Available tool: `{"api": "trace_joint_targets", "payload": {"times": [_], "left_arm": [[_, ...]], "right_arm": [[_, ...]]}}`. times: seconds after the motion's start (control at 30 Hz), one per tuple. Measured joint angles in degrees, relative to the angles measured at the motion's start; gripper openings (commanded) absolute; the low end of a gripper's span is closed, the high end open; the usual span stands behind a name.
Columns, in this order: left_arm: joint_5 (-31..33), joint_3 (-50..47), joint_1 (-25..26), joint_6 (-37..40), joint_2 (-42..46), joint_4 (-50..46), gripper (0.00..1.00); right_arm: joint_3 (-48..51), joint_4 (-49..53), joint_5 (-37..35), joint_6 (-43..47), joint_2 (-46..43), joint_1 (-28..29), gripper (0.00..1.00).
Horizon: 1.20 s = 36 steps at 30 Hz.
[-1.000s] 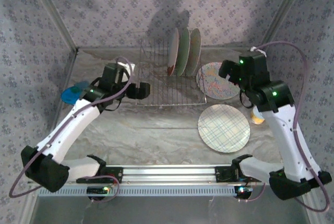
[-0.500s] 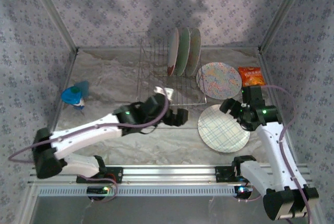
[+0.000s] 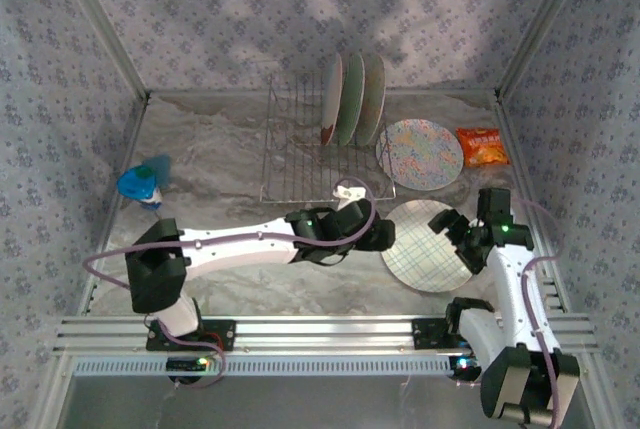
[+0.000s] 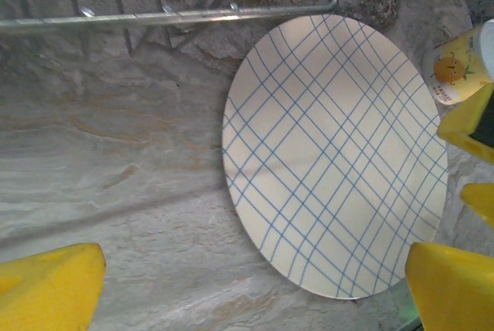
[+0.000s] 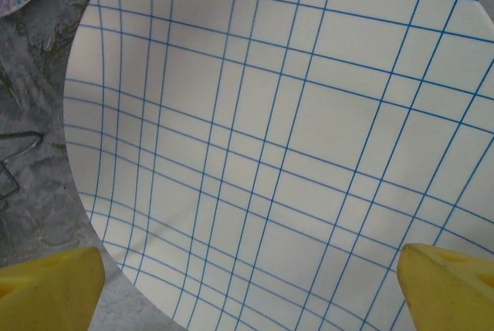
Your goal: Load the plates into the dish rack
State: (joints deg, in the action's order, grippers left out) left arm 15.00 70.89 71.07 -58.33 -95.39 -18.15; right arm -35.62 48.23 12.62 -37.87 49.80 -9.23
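The plaid plate's free edge (image 4: 226, 165) runs below my left gripper's open fingers, so I keep lowering them until they straddle that edge (image 4: 239, 211), then close.
A pale plaid plate (image 3: 420, 249) lies flat on the table in front of the dish rack (image 3: 300, 154). My left gripper (image 3: 382, 236) hangs open at its left edge, both yellow fingers (image 4: 46, 285) wide apart, the left one over bare table, and nothing between them. Above the plate's right side, my right gripper (image 3: 456, 239) is open too, and the blue grid (image 5: 293, 138) lies below its fingers (image 5: 451, 288). Three plates (image 3: 352, 99) stand upright in the rack's right end. A floral plate (image 3: 420, 154) lies flat to the rack's right.
An orange snack packet (image 3: 482, 146) sits at the back right, a blue bowl (image 3: 140, 184) at the far left. A small yellow-and-white cup (image 4: 459, 65) stands just right of the plaid plate. The rack's front wire (image 4: 170, 16) runs close behind it.
My left arm swung from the rack's left side across to the plaid plate. My right arm drew back from the floral plate to above the plaid plate. Both grippers stayed open.
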Motion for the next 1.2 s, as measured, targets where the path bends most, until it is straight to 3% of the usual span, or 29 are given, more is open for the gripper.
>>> {"api": "trace_joint_targets", "payload": {"times": [0.37,1.2], "left_arm": [[-2.25,2.91,3.21,-4.7,-8.63,1.73,0.99],[-8.28,4.15,1.66,-7.41,-15.78,9.75,0.99]], "right_arm": [[2.71,-5.42,2.89,2.99,2.95,-3.52,0.99],[6.19,-9.9,2.86,4.48,7.96,-4.57,0.99]]}}
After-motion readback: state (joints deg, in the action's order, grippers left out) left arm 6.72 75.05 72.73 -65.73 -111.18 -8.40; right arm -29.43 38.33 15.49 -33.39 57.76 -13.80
